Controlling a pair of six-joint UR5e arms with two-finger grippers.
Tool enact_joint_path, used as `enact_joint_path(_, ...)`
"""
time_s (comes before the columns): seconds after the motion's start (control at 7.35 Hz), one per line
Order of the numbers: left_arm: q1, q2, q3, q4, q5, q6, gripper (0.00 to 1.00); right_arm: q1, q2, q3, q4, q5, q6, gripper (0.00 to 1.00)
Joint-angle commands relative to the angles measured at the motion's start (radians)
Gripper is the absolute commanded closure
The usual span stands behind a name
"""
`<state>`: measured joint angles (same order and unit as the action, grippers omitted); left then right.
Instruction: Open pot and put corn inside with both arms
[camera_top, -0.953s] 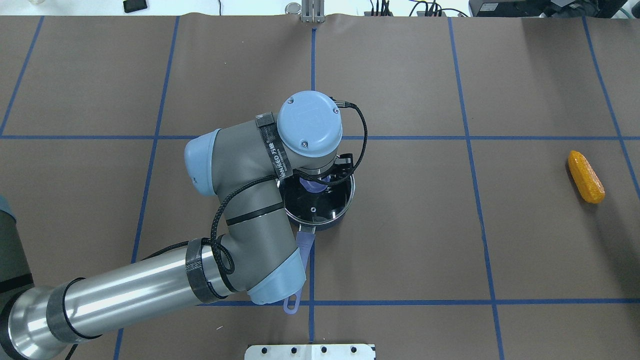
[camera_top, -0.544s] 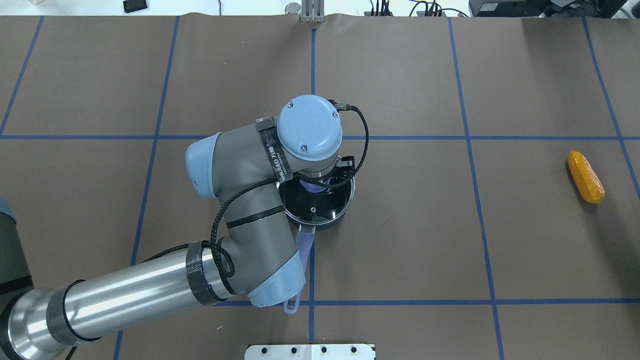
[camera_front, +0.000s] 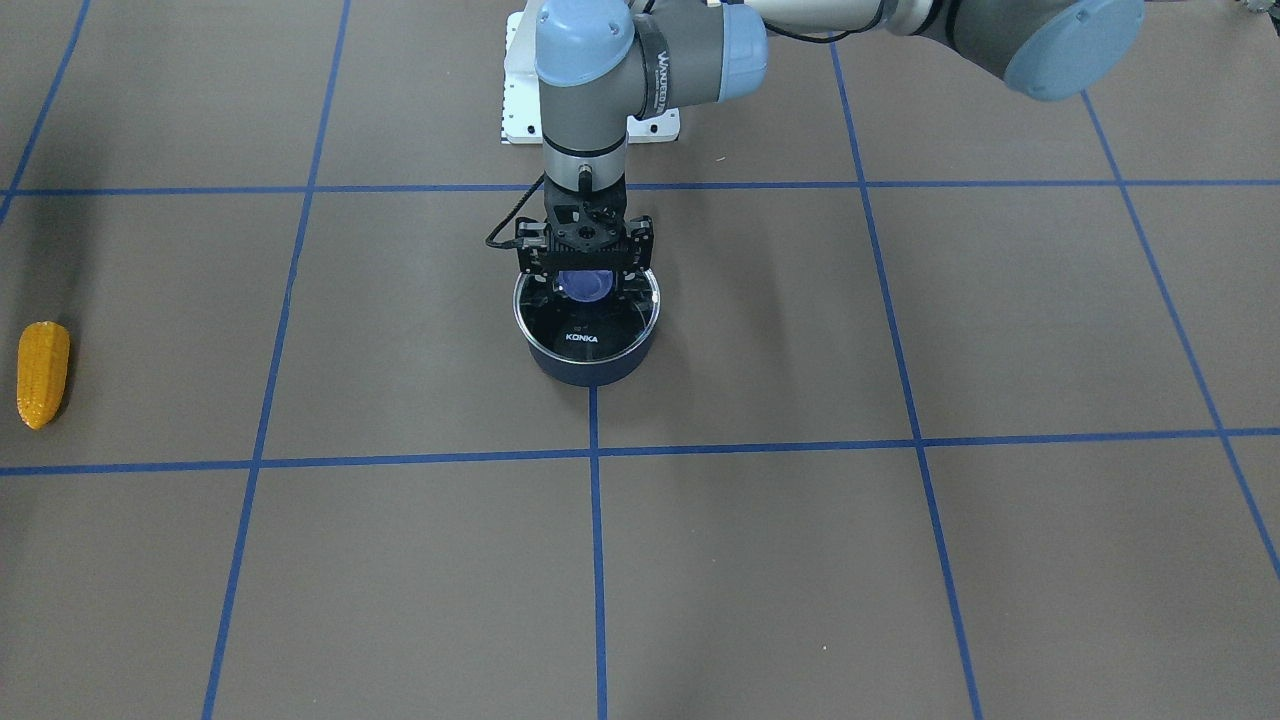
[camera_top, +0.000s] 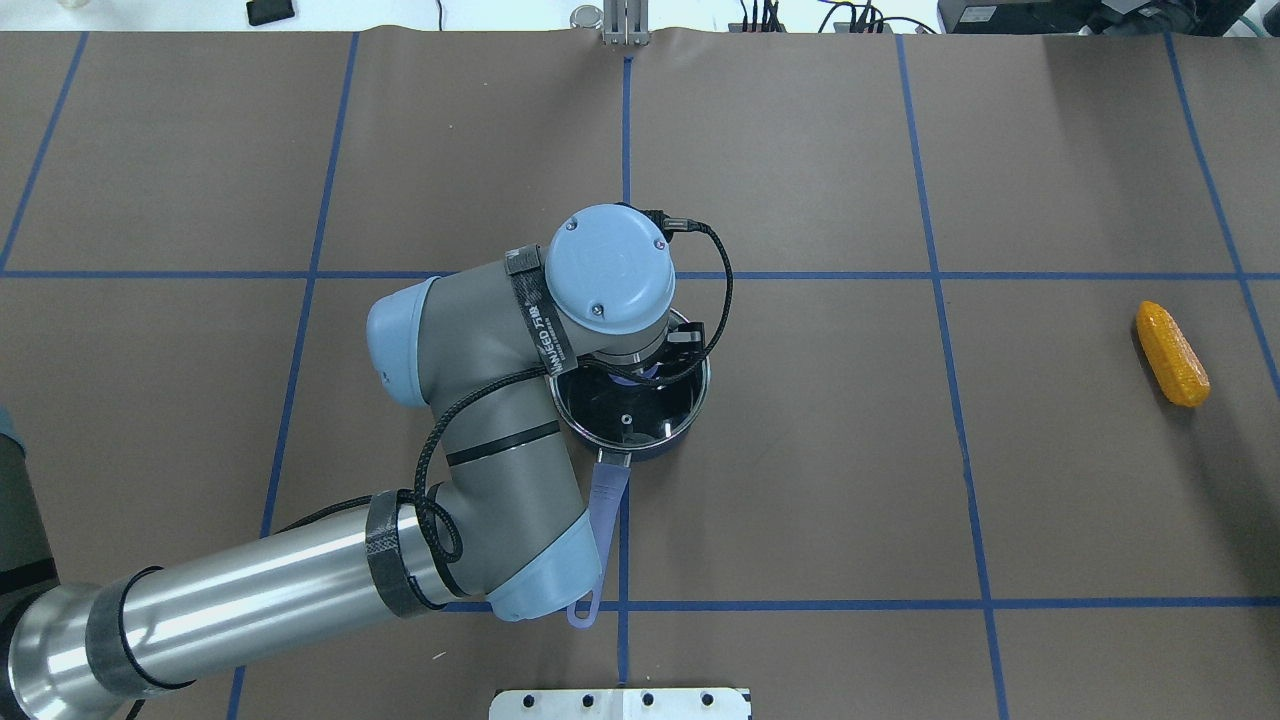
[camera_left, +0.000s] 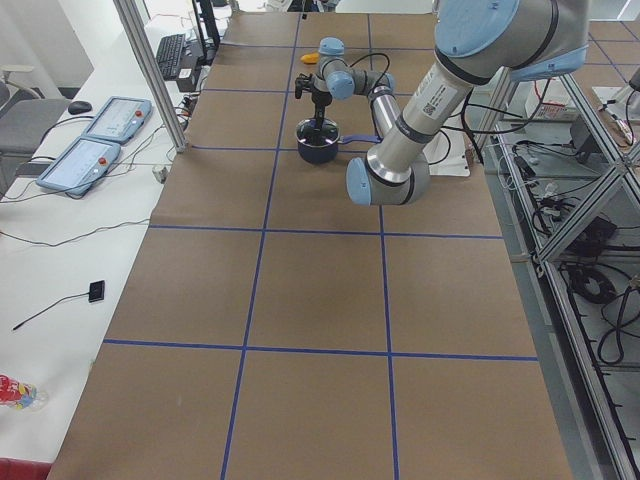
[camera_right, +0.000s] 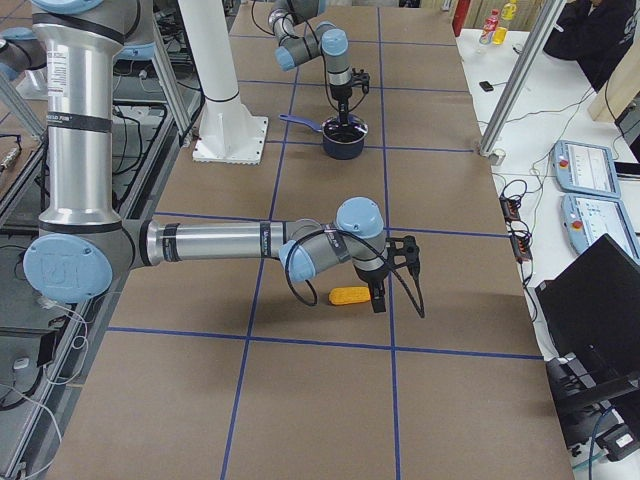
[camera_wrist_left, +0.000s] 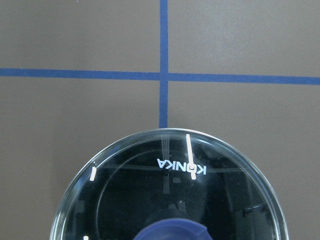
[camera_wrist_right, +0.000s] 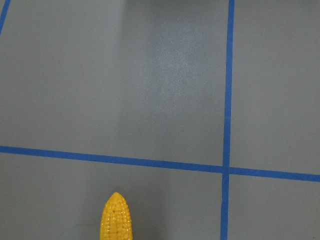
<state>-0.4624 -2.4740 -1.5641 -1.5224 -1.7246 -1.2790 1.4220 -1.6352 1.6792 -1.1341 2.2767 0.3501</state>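
I am seeing only plain dark through the glass lid (camera_front: 614, 320), so I should expect the navy pot (camera_front: 588, 370) to be empty when I take the lid off.
The navy pot (camera_front: 590, 365) stands at mid-table with its glass KONKA lid (camera_front: 592, 332) on; its lavender handle (camera_top: 607, 490) points toward the robot. My left gripper (camera_front: 586, 278) is open, pointing straight down, with its fingers on either side of the lid's blue knob (camera_front: 583, 290). The left wrist view shows the lid (camera_wrist_left: 170, 190) close below. The corn (camera_top: 1172, 354) lies on the table far to the right. In the exterior right view my right gripper (camera_right: 378, 303) hangs just beside the corn (camera_right: 350, 296); I cannot tell if it is open. The right wrist view shows the corn's tip (camera_wrist_right: 116, 220).
The white base plate (camera_top: 620, 703) sits at the robot's edge of the table. Blue tape lines (camera_top: 625, 150) divide the brown table cover. Control pendants (camera_left: 95, 140) and cables lie on the side bench beyond the table's far edge.
My left wrist has shifted slightly left and toward the robot over the pot, bringing the gripper more squarely over the lid knob. The pot and the corn have not moved.
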Motion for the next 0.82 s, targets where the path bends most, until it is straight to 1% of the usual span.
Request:
enact_joint_path(0.0, 0.001, 0.001, -0.010, -0.002, -0.003, 0.000, 0.53, 0.000, 0.000, -0.001, 0.001, 0.000, 0.000, 0.00)
enact_joint_path(0.14, 0.001, 0.001, -0.026, 0.002, -0.033, 0.000, 0.79, 0.000, 0.000, -0.001, 0.001, 0.001, 0.000, 0.00)
enact_joint_path(0.27, -0.001, 0.001, -0.045, 0.008, -0.038, 0.000, 0.95, 0.000, 0.000, -0.001, 0.001, 0.001, 0.000, 0.00)
enact_joint_path(0.41, -0.001, 0.003, -0.053, 0.008, -0.038, 0.000, 1.00, 0.000, -0.002, -0.001, 0.001, 0.001, 0.000, 0.00)
enact_joint_path(0.54, -0.004, 0.004, -0.066, 0.010, -0.036, 0.000, 1.00, 0.000, -0.002, -0.001, 0.001, 0.001, 0.000, 0.00)
enact_joint_path(0.68, -0.007, 0.027, -0.105, 0.013, -0.038, 0.004, 1.00, 0.000, -0.002, -0.001, 0.001, 0.001, 0.000, 0.00)
